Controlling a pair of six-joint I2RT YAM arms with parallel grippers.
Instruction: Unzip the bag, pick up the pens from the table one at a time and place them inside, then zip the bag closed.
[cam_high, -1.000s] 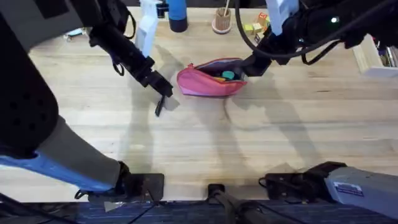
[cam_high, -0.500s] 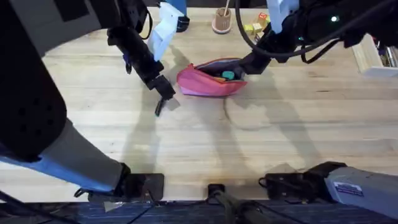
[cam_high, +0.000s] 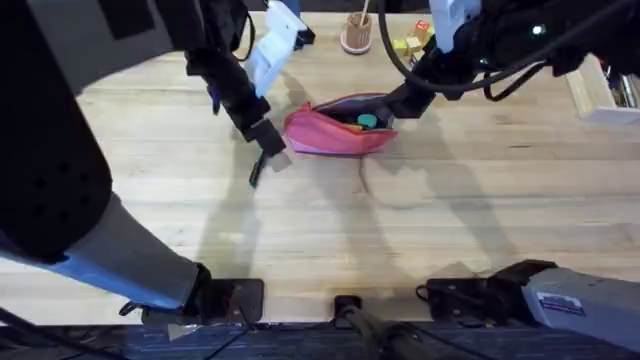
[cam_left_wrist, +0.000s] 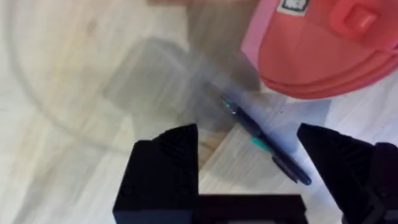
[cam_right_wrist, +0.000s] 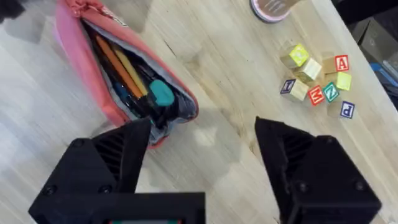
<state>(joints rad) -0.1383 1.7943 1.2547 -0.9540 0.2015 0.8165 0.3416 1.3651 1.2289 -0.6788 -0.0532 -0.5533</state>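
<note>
I can see that the pink bag's sides stand apart (cam_high: 357, 124) around the pencils, so its opening (cam_high: 352, 108) should stay open on its own when I lower the black pen in.
The pink bag (cam_high: 335, 130) lies open at the middle back of the table (cam_high: 450, 220), with orange and yellow pencils and a teal-capped item inside (cam_right_wrist: 134, 81). One slim black pen (cam_high: 256, 173) with a greenish section (cam_left_wrist: 264, 144) lies on the wood just left of the bag. My left gripper (cam_high: 270, 148) hovers over that pen, open, with the pen between its fingers (cam_left_wrist: 168, 155) and not touched. At the bag's right end my right gripper (cam_high: 405, 102) is open, the bag's (cam_right_wrist: 81, 68) end lying by one finger.
A wooden cup (cam_high: 357, 35) and coloured letter blocks (cam_high: 412, 42) stand at the back edge; the blocks (cam_right_wrist: 317, 81) are also in the right wrist view. A pale box (cam_high: 600, 90) sits at the far right. The front half of the table is bare wood.
The left arm has swung a little to the right, bringing its gripper closer to the bag and over the pen. The pen, the bag and the right gripper have stayed put.
</note>
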